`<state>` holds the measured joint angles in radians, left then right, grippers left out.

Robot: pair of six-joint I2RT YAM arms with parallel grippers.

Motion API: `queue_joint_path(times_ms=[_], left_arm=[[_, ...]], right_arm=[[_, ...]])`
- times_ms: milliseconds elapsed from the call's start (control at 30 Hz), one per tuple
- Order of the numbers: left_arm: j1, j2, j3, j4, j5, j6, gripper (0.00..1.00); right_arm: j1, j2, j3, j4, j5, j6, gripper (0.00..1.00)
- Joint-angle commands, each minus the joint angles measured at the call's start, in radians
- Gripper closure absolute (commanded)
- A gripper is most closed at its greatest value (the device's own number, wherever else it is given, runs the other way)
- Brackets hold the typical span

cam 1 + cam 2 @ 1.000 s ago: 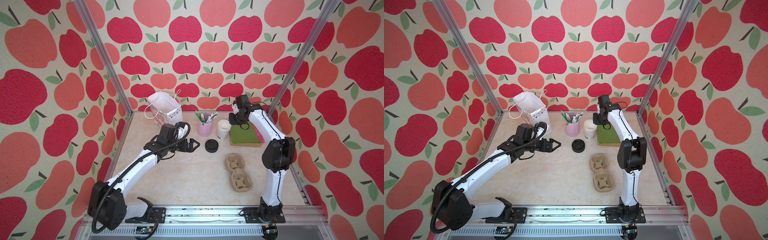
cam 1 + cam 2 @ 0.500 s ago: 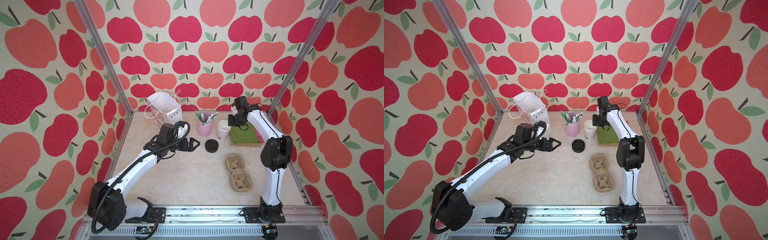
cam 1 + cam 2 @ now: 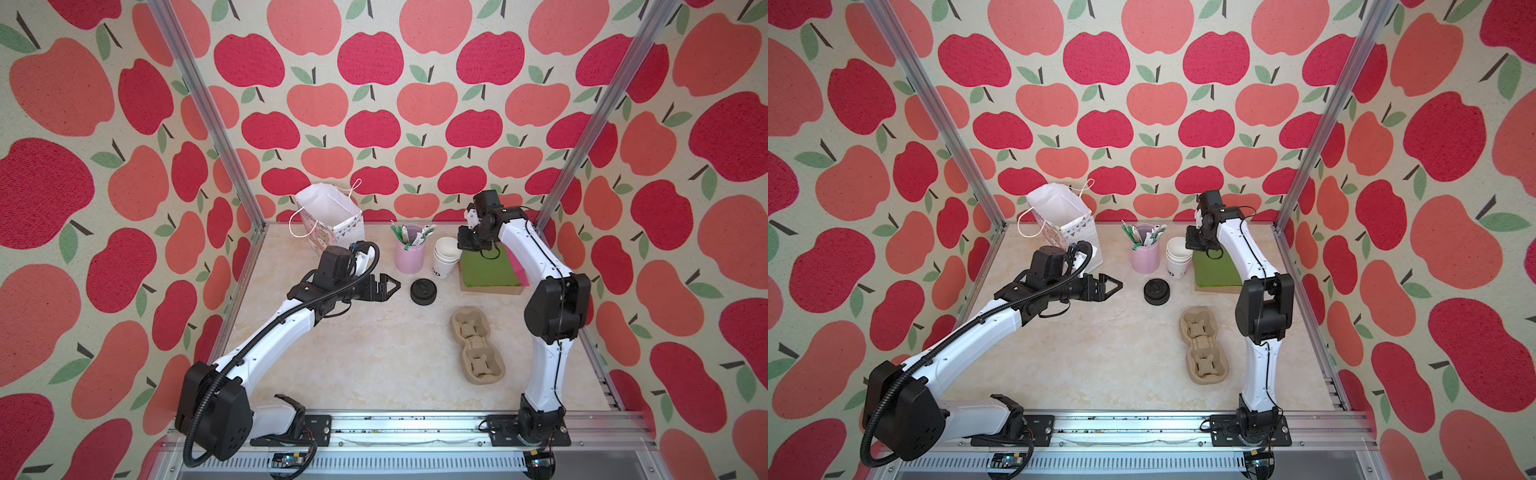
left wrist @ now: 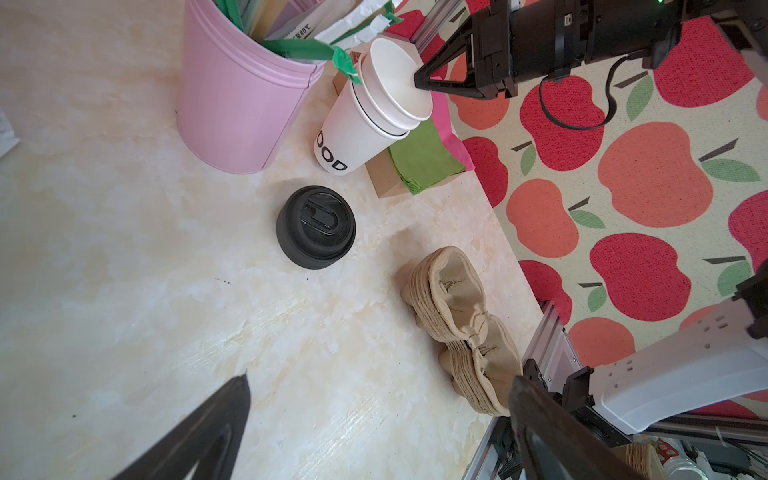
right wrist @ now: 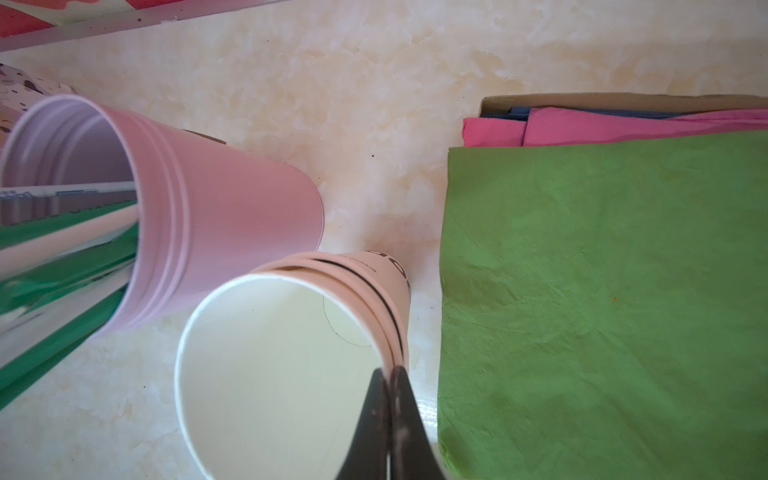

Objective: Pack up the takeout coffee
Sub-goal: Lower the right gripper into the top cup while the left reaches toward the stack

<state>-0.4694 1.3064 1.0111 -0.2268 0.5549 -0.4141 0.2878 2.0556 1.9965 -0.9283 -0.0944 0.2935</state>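
The lower cups are sticking to the top cup [image 3: 446, 256] in the robot's right gripper, so the left gripper should hold the lower cups still [image 3: 441, 270] before the robot lifts the top cup.
The takeout coffee cup [image 5: 282, 365] is a lidless white paper cup with black lettering, topmost in a nested stack [image 3: 445, 257] [image 3: 1178, 257] [image 4: 374, 112] at the back of the table. My right gripper [image 5: 390, 374] [image 3: 459, 248] [image 3: 1190, 245] is shut on this top cup's rim, one finger inside and one outside. A round black sip lid [image 3: 423, 291] [image 3: 1156, 291] [image 4: 316, 226] sits on the table in front of the cups. Left of that lid my left gripper [image 3: 394, 286] [image 3: 1118, 286] [image 4: 380, 380] hovers open, holding nothing.
A pink holder of stirrers [image 3: 409, 253] [image 3: 1144, 255] stands just left of the cups. Green and pink napkins [image 3: 488, 270] [image 5: 602, 291] lie to their right. A tan pulp cup carrier [image 3: 476, 345] [image 3: 1203, 345] lies in front. A white paper bag [image 3: 330, 218] stands at the back left.
My right gripper has closed onto the rim of the top cup. The left arm has stayed still with its jaws wide.
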Motion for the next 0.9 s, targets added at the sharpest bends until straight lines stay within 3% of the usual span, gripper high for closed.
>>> queue_joint_path(times_ms=[0,367,867], left_arm=[[-0.004,0.027,0.035,0.039,0.02,-0.031,0.01],[-0.017,0.104,0.063,0.116,0.022,-0.11,0.0],[-0.088,0.335,0.112,0.335,-0.106,-0.447,0.0]], right_arm=[[-0.002,-0.074,-0.019,0.018,-0.028,0.023,1.0],[-0.001,-0.126,-0.116,0.059,-0.019,0.0,1.0],[0.0,-0.161,-0.224,0.106,0.005,-0.022,1.0]])
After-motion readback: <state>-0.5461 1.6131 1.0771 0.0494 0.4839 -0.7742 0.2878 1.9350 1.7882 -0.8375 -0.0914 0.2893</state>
